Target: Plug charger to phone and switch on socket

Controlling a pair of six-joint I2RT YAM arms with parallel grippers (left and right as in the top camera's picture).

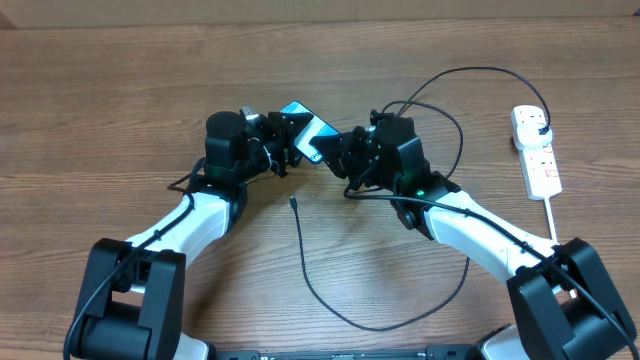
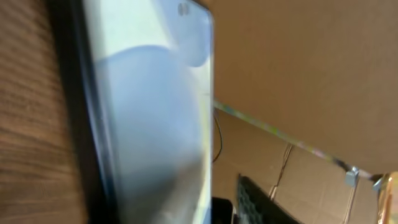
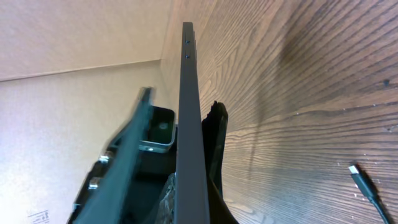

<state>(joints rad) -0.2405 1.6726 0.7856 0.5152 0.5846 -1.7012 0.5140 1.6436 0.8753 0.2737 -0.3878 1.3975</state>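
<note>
Next, I let my left gripper keep the phone (image 1: 318,134) both grippers are on, while my right gripper leaves it to fetch the connector (image 1: 293,202) of the charger, lying loose.
The phone (image 1: 305,125) with its lit blue screen is held off the table between both grippers. My right gripper (image 1: 335,150) is shut on its right end; in the right wrist view the phone (image 3: 189,124) runs edge-on between the jaws of that gripper (image 3: 193,205). My left gripper (image 1: 288,148) is at the phone's left end. The left wrist view is blurred: the phone (image 2: 149,124) stands left of centre in it, with one finger pad (image 2: 255,202) close beside its edge. The charger cable (image 1: 330,300) loops across the table, its small connector (image 1: 293,203) lying loose in front of the phone, its black plug (image 1: 538,122) in the white socket (image 1: 540,165).
The socket's white cord (image 1: 551,215) runs toward the front right, near my right arm. The charger connector (image 3: 360,177) lies on bare wood in front of the phone. A cardboard wall (image 2: 311,74) stands behind the table.
</note>
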